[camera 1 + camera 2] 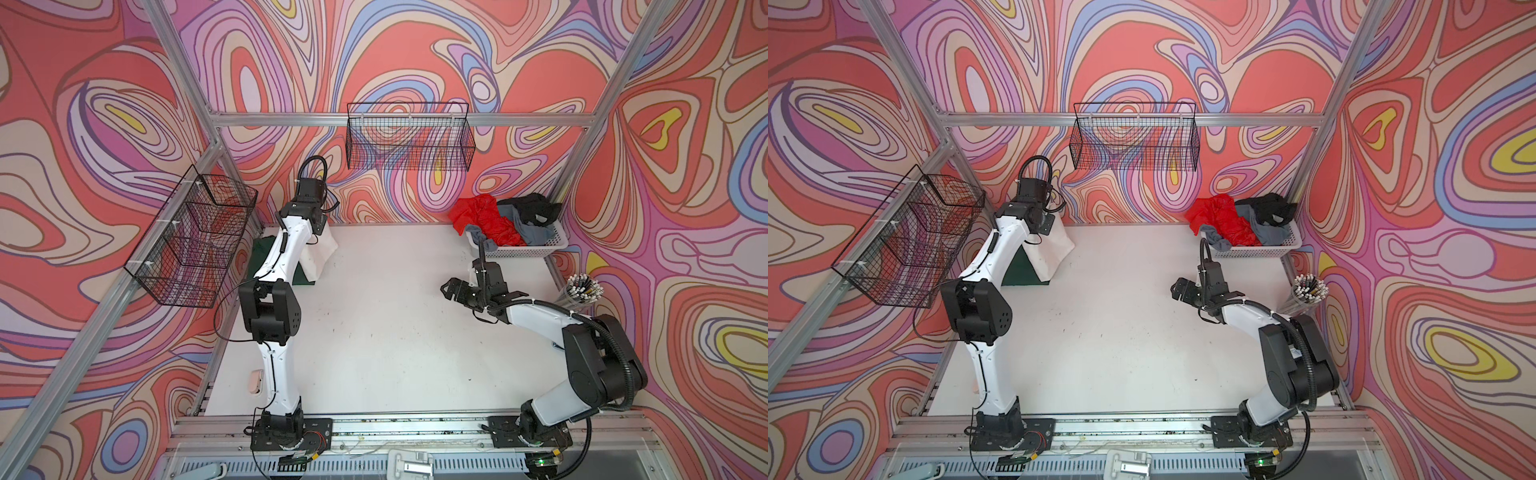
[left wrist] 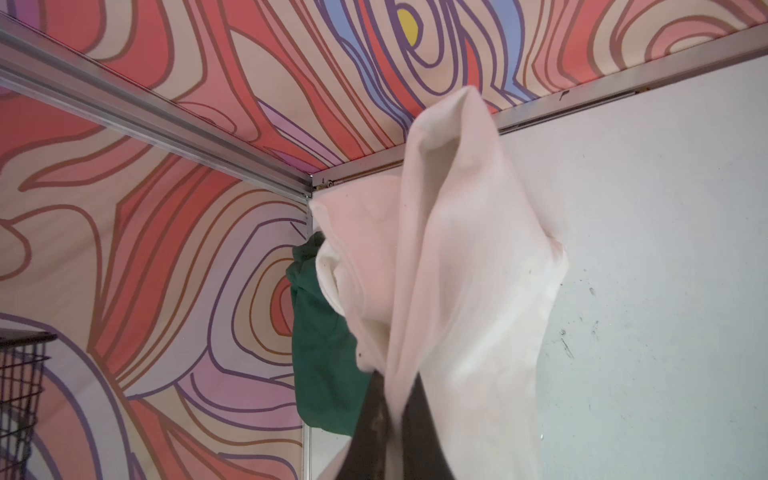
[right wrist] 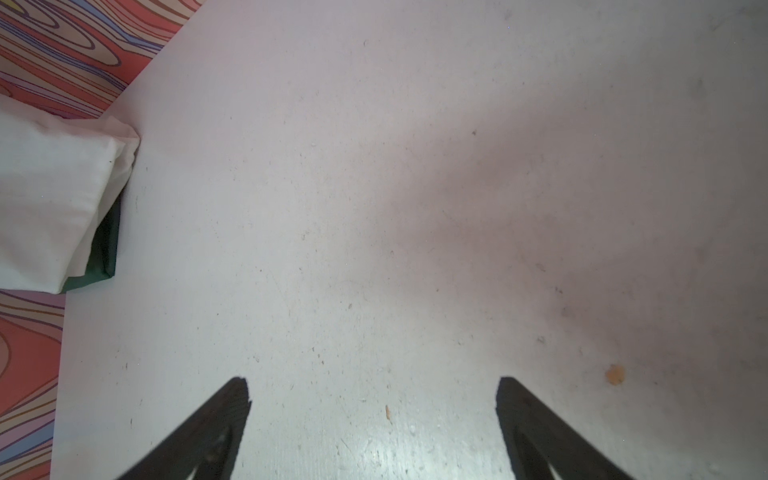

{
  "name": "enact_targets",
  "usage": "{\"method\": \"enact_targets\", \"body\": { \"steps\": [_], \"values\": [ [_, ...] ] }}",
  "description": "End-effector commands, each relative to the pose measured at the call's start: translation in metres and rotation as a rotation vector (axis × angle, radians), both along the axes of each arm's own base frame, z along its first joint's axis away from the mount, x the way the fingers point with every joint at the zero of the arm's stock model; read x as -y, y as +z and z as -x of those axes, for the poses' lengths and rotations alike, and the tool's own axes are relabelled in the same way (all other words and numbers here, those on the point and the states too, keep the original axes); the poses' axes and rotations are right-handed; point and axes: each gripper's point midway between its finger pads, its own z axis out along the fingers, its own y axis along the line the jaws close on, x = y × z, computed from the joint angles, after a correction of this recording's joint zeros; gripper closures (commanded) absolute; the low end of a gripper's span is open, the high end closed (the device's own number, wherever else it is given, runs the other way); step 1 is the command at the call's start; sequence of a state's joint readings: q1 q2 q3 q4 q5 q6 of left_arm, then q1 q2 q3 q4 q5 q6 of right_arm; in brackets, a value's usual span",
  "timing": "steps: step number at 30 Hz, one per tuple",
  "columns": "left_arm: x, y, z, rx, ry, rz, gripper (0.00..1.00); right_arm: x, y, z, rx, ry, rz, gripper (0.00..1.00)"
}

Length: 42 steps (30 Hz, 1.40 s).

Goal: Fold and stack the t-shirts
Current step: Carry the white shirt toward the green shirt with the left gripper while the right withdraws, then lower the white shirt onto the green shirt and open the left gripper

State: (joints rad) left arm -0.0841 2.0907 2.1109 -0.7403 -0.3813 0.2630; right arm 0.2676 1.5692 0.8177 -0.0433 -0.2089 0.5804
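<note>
The white t-shirt's lower end [image 1: 317, 261] hangs over the green t-shirt, so my left gripper should keep laying it across the green t-shirt's uncovered side [image 1: 260, 255] and let go there.
In the left wrist view my left gripper [image 2: 397, 380] is shut on a pinch of the white t-shirt [image 2: 449, 257], lifting it in the far left corner. The shirt's lower part drapes over the folded dark green t-shirt [image 2: 324, 365]. Both top views show this white t-shirt [image 1: 322, 253] under the left wrist, with the green t-shirt [image 1: 261, 253] beneath it. My right gripper [image 1: 451, 289] hovers open over the bare table [image 3: 374, 208], nothing between its fingers. Red [image 1: 482, 220], grey [image 1: 528, 232] and black [image 1: 530, 208] t-shirts are heaped in the white basket [image 1: 523, 250] at the back right.
A black wire basket [image 1: 409, 137] hangs on the back wall and another wire basket [image 1: 195, 237] on the left wall close to the left arm. A cup of sticks [image 1: 582, 289] stands at the right edge by the right arm. Aluminium posts frame the table.
</note>
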Motion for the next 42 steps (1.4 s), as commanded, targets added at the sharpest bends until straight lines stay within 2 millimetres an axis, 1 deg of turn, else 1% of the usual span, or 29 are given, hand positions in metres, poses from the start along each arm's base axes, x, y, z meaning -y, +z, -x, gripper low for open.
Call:
{"method": "enact_targets", "body": {
  "steps": [1,7,14,19,22,25,28,32,35,36,37,38,39,40,42],
  "values": [
    [-0.021,0.019,-0.004,0.042,-0.002,-0.017,1.00,0.001,-0.011,0.004,-0.023,0.007,0.001,0.02],
    [-0.046,0.019,-0.006,0.055,0.038,-0.017,1.00,0.001,-0.015,0.008,-0.037,0.009,0.003,0.02],
    [-0.070,0.016,-0.002,0.054,0.091,-0.041,1.00,0.001,-0.016,0.008,-0.038,0.007,0.002,0.02],
    [-0.090,0.010,0.005,0.044,0.162,-0.106,1.00,0.000,-0.019,0.007,-0.044,0.008,-0.002,0.02],
    [-0.099,0.005,0.010,0.048,0.185,-0.082,1.00,0.000,-0.020,0.007,-0.046,0.011,-0.004,0.02],
    [-0.112,0.000,0.016,0.046,0.232,-0.106,1.00,-0.002,-0.020,0.006,-0.047,0.018,-0.003,0.02],
    [-0.120,-0.008,0.019,0.033,0.261,-0.101,1.00,-0.002,-0.019,0.004,-0.045,0.019,-0.003,0.02],
    [-0.134,-0.016,0.024,0.002,0.328,-0.160,1.00,-0.002,-0.020,0.004,-0.048,0.018,-0.008,0.02],
    [-0.144,-0.018,0.026,-0.005,0.375,-0.216,1.00,-0.003,-0.021,0.005,-0.053,0.018,-0.011,0.02],
    [-0.144,-0.021,0.025,-0.012,0.371,-0.216,0.99,-0.003,-0.021,0.005,-0.053,0.019,-0.012,0.02],
    [-0.143,-0.024,0.024,-0.020,0.362,-0.212,0.81,-0.003,-0.021,0.006,-0.054,0.019,-0.010,0.02],
    [-0.143,-0.027,0.024,-0.027,0.363,-0.216,0.57,-0.002,-0.022,0.006,-0.055,0.019,-0.009,0.02],
    [-0.146,-0.028,0.025,-0.030,0.380,-0.228,0.41,-0.002,-0.021,0.006,-0.053,0.019,-0.009,0.02],
    [-0.149,-0.029,0.026,-0.033,0.396,-0.243,0.31,-0.002,-0.022,0.007,-0.057,0.018,-0.007,0.02],
    [-0.151,-0.031,0.028,-0.037,0.414,-0.256,0.19,-0.002,-0.022,0.007,-0.057,0.019,-0.009,0.02]
  ]
}}
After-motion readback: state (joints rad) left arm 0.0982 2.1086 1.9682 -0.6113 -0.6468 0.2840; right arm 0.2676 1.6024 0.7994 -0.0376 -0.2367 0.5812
